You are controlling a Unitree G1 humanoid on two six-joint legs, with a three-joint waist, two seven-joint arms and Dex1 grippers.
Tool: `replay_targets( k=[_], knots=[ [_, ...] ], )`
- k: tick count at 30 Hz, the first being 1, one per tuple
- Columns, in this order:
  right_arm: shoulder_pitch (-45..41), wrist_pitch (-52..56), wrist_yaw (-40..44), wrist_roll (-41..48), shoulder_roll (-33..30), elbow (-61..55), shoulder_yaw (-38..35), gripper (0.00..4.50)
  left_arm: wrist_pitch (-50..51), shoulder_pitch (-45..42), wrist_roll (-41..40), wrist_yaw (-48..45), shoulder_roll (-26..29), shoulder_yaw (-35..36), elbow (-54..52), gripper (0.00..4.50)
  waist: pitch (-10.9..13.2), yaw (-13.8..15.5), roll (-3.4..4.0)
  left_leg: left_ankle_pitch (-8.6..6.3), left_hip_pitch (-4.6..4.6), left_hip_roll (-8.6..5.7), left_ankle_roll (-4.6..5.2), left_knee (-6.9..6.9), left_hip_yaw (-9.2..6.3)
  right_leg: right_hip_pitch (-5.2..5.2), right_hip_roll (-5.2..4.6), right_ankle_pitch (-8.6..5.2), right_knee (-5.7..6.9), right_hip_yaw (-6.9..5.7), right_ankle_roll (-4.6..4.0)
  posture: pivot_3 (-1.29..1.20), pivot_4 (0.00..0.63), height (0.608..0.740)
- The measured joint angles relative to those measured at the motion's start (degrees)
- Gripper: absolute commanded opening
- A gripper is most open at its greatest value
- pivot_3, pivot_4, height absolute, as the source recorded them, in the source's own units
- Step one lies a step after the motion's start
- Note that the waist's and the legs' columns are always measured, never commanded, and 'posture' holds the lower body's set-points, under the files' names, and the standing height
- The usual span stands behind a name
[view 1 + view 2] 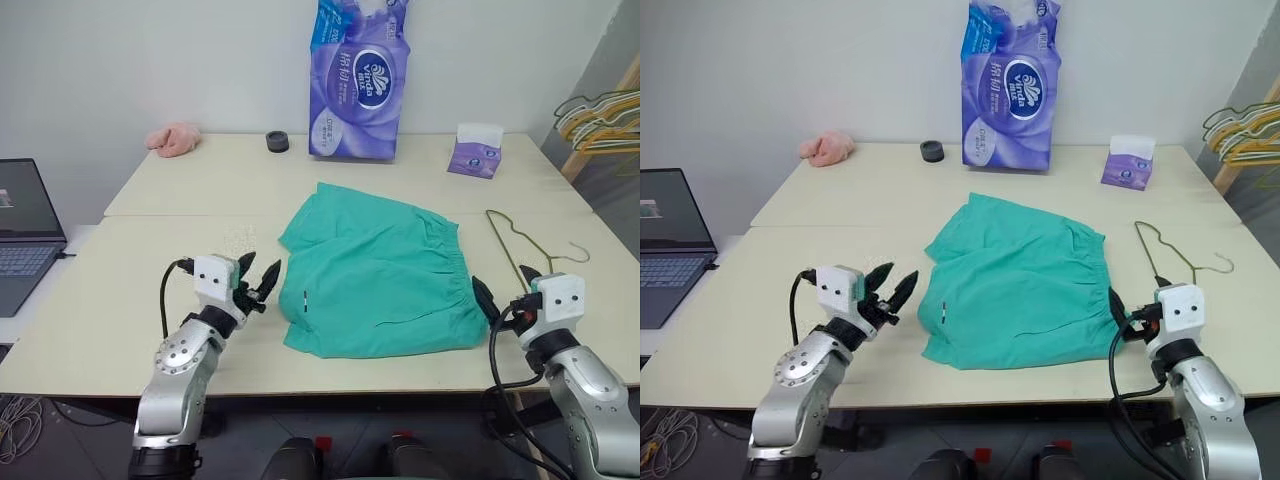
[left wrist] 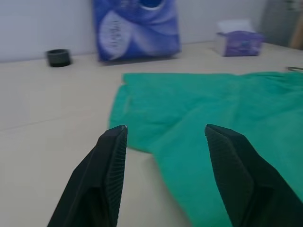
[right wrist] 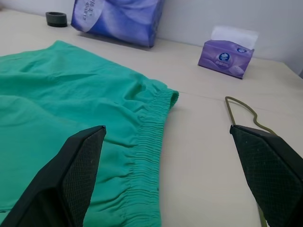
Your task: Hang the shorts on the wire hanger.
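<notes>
The shorts' near leg (image 1: 385, 326) is bunched up, so both of the robot's grippers should pull the waistband's near corner (image 1: 474, 338) and the hem toward the robot before its right gripper takes the hanger.
The teal-green shorts (image 1: 375, 270) lie flat in the middle of the table, with the gathered waistband (image 3: 151, 132) toward the right. The thin wire hanger (image 1: 515, 245) lies flat just right of the waistband, its hook pointing right. My left gripper (image 1: 262, 272) is open and hovers just left of the shorts' left edge (image 2: 213, 109), with nothing between its fingers. My right gripper (image 1: 505, 290) is wide open by the waistband's near right corner. It straddles the bare table between the waistband and the hanger (image 3: 241, 106).
At the back of the table stand a purple tissue pack (image 1: 360, 80), a small tissue box (image 1: 475, 150), a black roll (image 1: 277, 141) and a pink cloth (image 1: 173, 138). A laptop (image 1: 25, 235) sits at the far left. Bunched hangers (image 1: 600, 115) hang at the far right.
</notes>
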Motion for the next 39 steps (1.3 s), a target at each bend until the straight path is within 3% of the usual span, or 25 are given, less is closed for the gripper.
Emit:
replay_targets(
  k=[3,7,10,15,19,24,27,34,39],
  knots=[
    [2.5,-0.5,3.8,-0.3,-3.9,-1.8,2.3,4.50,1.6,0.4,-2.5,-10.3,7.9,-2.7,-1.0,4.42,0.0,-0.3,0.03,0.00,0.00,0.04,0.01,-0.03,0.01,0.00,0.00,-0.21,0.00,-0.05,-0.37,-0.03,0.056,0.740],
    [6.6,-1.2,10.0,-0.3,-8.9,-4.6,5.5,4.50,3.3,0.2,-2.2,-23.3,18.4,-9.9,-2.7,4.47,0.1,-0.5,0.13,-0.05,-0.01,0.06,0.08,-0.04,0.05,0.01,-0.01,-0.29,-0.01,-0.06,-0.49,-0.05,0.052,0.740],
    [10.1,-2.0,15.8,0.4,-13.7,-6.0,5.8,4.50,1.7,-0.6,1.8,-29.1,23.0,-15.0,-1.8,4.47,0.1,-1.0,0.12,-0.06,0.00,0.09,0.10,-0.03,0.08,0.03,-0.01,-0.30,-0.02,-0.06,-0.48,-0.07,0.051,0.740],
    [12.3,-3.0,20.2,1.5,-15.6,-7.1,6.1,4.50,-1.4,-4.1,5.6,-32.1,22.6,-19.5,1.3,4.47,0.1,-1.3,0.10,-0.06,0.02,0.18,0.10,0.01,0.11,0.04,0.01,-0.27,-0.01,-0.07,-0.42,-0.10,0.052,0.740],
    [15.5,-6.8,21.4,-0.3,-15.9,-7.0,7.6,4.50,-8.8,-9.8,13.8,-27.5,16.7,-22.7,10.6,4.47,0.1,-1.3,0.09,-0.06,0.05,0.17,0.10,0.04,0.13,0.07,0.02,-0.06,-0.02,-0.05,-0.04,-0.12,0.055,0.740],
    [16.8,-10.3,21.2,-2.5,-15.8,-5.6,7.8,4.50,-15.8,-10.8,18.1,-25.4,15.0,-24.4,13.8,4.47,0.1,-1.8,0.07,-0.11,0.02,0.20,0.13,0.01,0.27,0.01,0.01,-0.03,-0.08,0.05,0.02,-0.13,0.062,0.740],
    [17.2,-11.4,21.2,-3.2,-15.8,-5.2,7.8,4.50,-19.0,-11.0,19.0,-25.1,14.4,-24.6,15.3,3.84,0.1,-1.8,0.08,-0.11,0.07,0.22,0.14,0.02,0.27,0.05,0.01,-0.02,-0.08,0.03,0.03,-0.13,0.062,0.740],
    [14.8,-16.8,19.7,-10.0,-17.4,-0.6,7.0,4.50,-20.4,-10.7,19.0,-25.6,13.4,-24.7,17.0,1.68,0.1,-2.6,0.10,-0.11,0.11,0.23,0.14,0.07,0.32,0.10,0.01,0.02,-0.06,0.04,0.10,-0.13,0.060,0.740],
    [9.4,-26.2,19.2,-21.0,-26.5,8.6,7.5,4.50,-17.4,-10.1,16.4,-26.5,13.5,-23.8,16.0,0.03,0.1,-3.0,0.07,-0.12,0.11,0.23,0.16,0.06,0.44,0.07,0.04,0.03,-0.06,0.08,0.10,-0.12,0.051,0.740]
  ],
)
